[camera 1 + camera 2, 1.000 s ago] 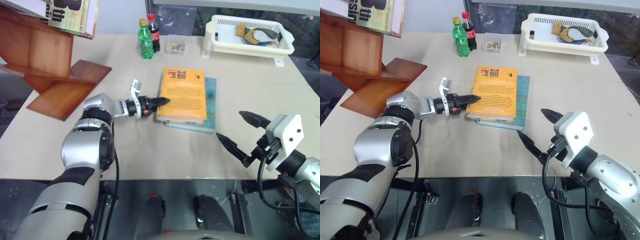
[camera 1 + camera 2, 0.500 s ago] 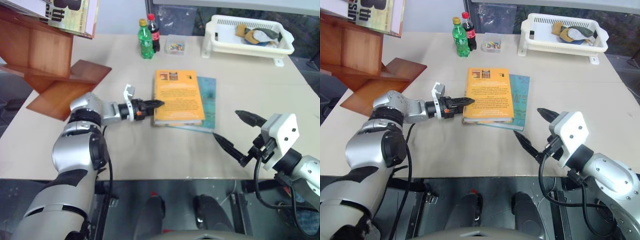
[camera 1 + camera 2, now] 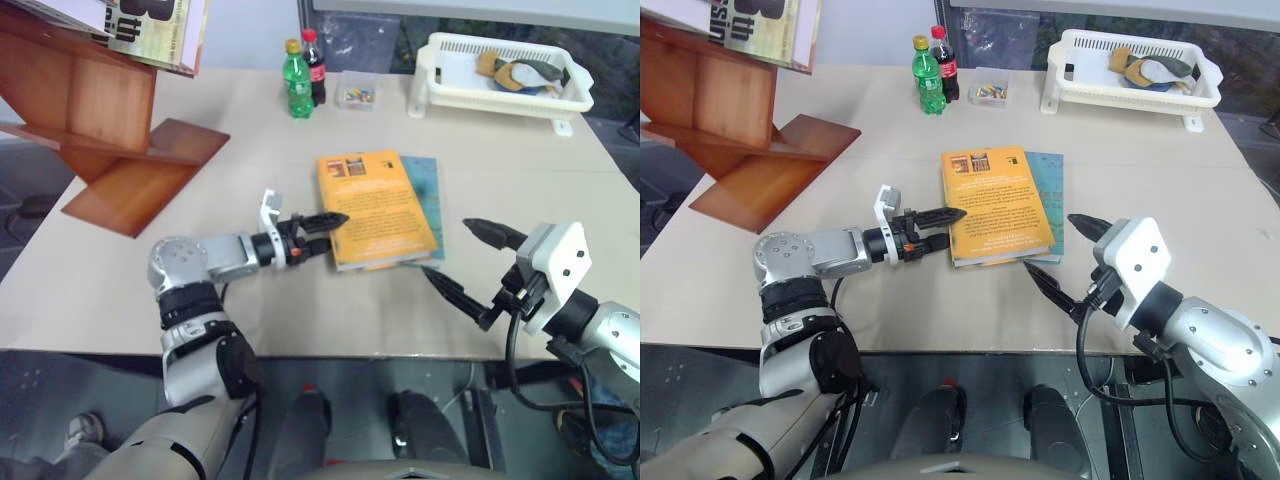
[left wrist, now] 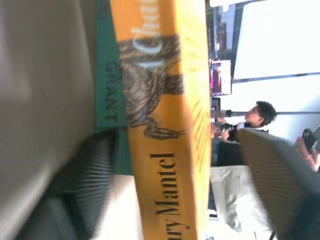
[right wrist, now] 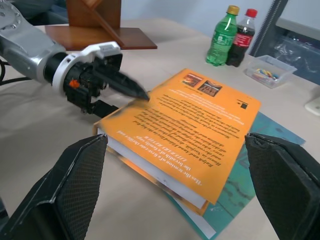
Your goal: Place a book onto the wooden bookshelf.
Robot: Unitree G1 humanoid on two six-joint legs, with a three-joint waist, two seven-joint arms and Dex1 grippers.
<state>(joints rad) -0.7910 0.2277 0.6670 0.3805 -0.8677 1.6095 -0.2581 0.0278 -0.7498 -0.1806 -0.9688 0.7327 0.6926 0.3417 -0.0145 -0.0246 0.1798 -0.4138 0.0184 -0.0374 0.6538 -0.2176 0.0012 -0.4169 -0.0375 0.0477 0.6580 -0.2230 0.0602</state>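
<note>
I can see the teal book close beneath the orange-yellow book's spine, so next my left gripper pulls the spine further out and grips it deeper before lifting.
The orange-yellow book lies flat on the table on top of a thinner teal book, turned a little askew. My left gripper reaches in level at the book's near left edge and is open: one finger lies over the cover's corner, the other sits low beside the spine. In the left wrist view the book's spine stands between the two fingers with a gap showing. My right gripper hovers open to the right of the books, holding nothing. The wooden bookshelf stands at the far left.
Thick pale books rest on the shelf's top. A green bottle, a cola bottle and a small clear box stand at the table's back. A white basket with items sits at the back right.
My left gripper's fingers have spread apart at the book's edge and the arm has drawn back toward me. The book has turned slightly over the teal one. The right arm has moved slightly left, toward the books.
</note>
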